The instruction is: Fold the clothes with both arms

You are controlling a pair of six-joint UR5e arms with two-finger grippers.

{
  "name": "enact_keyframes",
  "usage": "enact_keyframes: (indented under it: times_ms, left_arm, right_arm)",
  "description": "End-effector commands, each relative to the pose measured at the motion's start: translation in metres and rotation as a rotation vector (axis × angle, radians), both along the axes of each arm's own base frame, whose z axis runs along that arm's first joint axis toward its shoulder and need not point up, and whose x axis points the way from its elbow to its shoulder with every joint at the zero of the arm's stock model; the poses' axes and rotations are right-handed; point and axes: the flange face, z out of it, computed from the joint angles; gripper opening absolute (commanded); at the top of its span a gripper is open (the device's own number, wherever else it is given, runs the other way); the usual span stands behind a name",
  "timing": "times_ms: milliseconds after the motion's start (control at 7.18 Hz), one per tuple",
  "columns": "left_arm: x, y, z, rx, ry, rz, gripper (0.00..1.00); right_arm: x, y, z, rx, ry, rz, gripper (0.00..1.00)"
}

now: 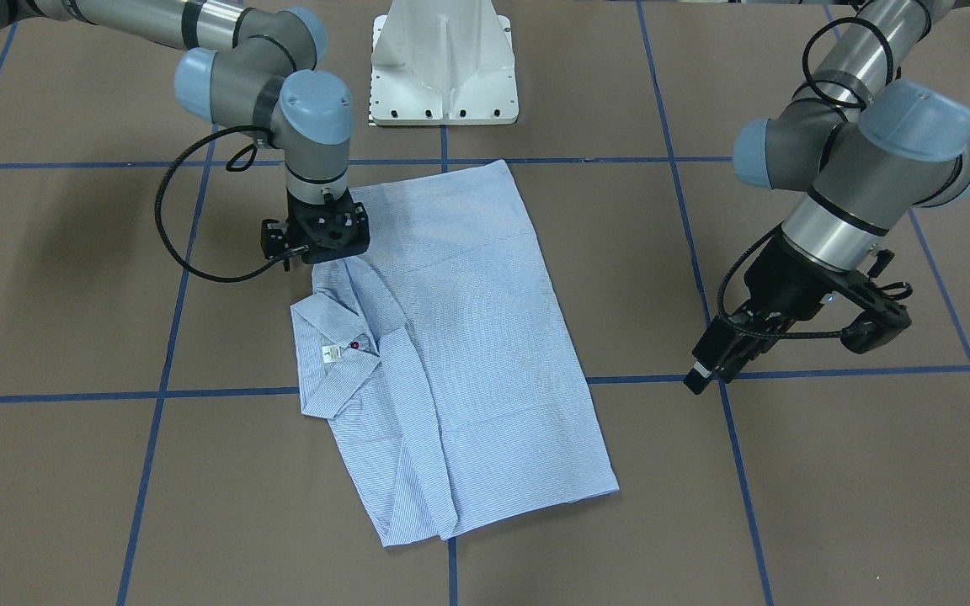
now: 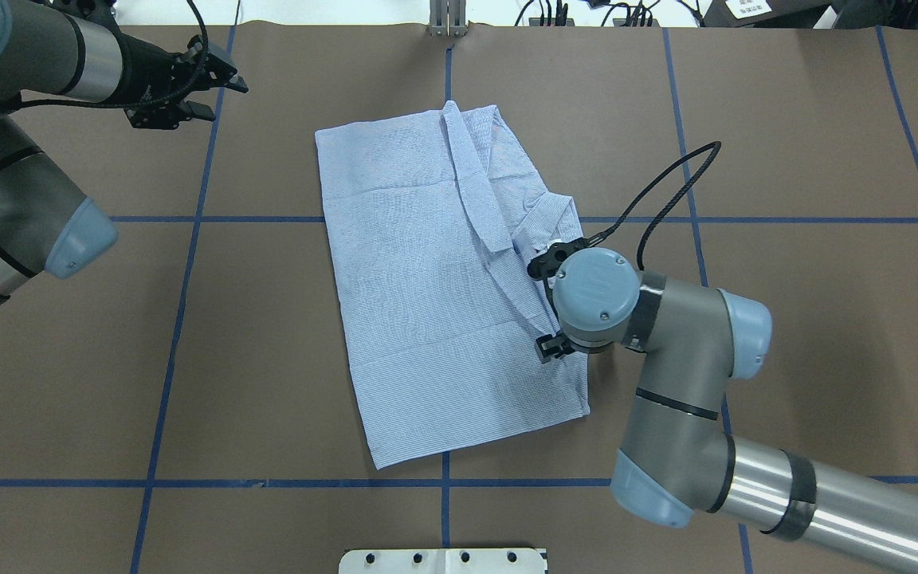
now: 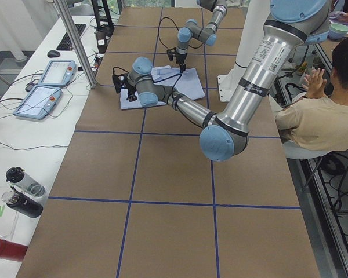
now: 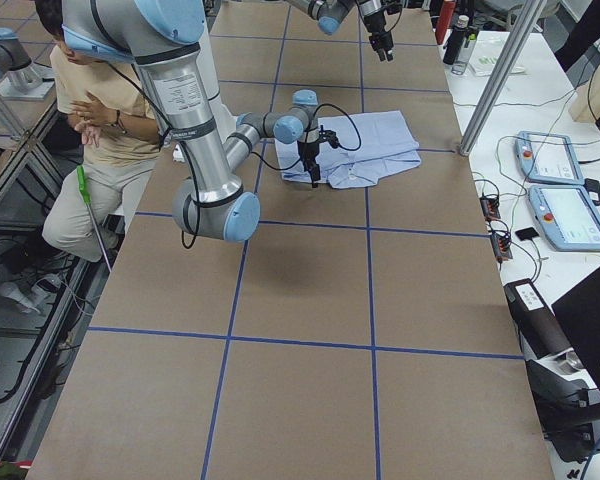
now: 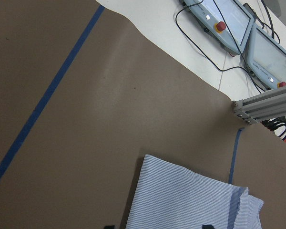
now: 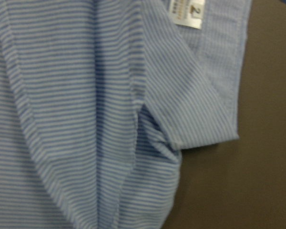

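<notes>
Next, my right gripper pulls the shirt's top layer flat over toward the collar [image 1: 322, 355], because the layer is folded back in a strip [image 1: 418, 398] next to the collar.
The light blue striped shirt [image 1: 468, 337] [image 2: 427, 287] lies folded flat in the middle of the brown table, collar and white neck label [image 1: 331, 353] facing up, a small red spot of light beside the label. My right gripper [image 1: 327, 244] points straight down onto the shirt's edge beside the collar. The right wrist view shows puckered cloth [image 6: 86, 95] and the label [image 6: 188, 12] very close, with the brown table along the right side, and the gripper is wide open. My left gripper [image 1: 708, 370] [image 2: 220, 80] hangs open in the air, well off the shirt's other side, holding nothing.
The white pedestal base [image 1: 445, 67] stands at the robot's edge of the table. A seated person [image 3: 319, 110] is beside it. Teach pendants [image 3: 46, 81] and bottles [image 3: 20, 191] lie on a side table. An aluminium post [image 5: 262, 105] rises past the far edge.
</notes>
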Motion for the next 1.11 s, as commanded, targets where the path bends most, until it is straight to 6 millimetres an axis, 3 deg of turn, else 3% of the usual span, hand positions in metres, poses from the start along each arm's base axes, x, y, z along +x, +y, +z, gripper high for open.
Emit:
enact_keyframes:
  times_ms: [0, 279, 418, 696, 975]
  left_arm:
    - [-0.002, 0.001, -0.003, 0.005, 0.003, -0.001, 0.68]
    - [-0.003, 0.003, -0.010, -0.001, -0.001, -0.001, 0.68]
    - [-0.005, 0.007, -0.017, -0.014, -0.009, 0.000, 0.68]
    - [-0.007, 0.009, -0.021, -0.013, -0.008, 0.000, 0.68]
    - [-0.008, 0.009, -0.020, -0.015, -0.009, 0.000, 0.68]
  right_arm:
    - [0.044, 0.000, 0.013, 0.008, -0.013, -0.009, 1.00]
    - [0.047, -0.007, 0.010, 0.005, -0.011, 0.004, 1.00]
    - [0.035, -0.024, -0.019, 0.013, -0.043, 0.031, 1.00]
    - [-0.017, -0.061, -0.059, 0.001, -0.059, 0.071, 1.00]
    - [-0.049, -0.082, -0.060, 0.004, -0.071, 0.088, 1.00]
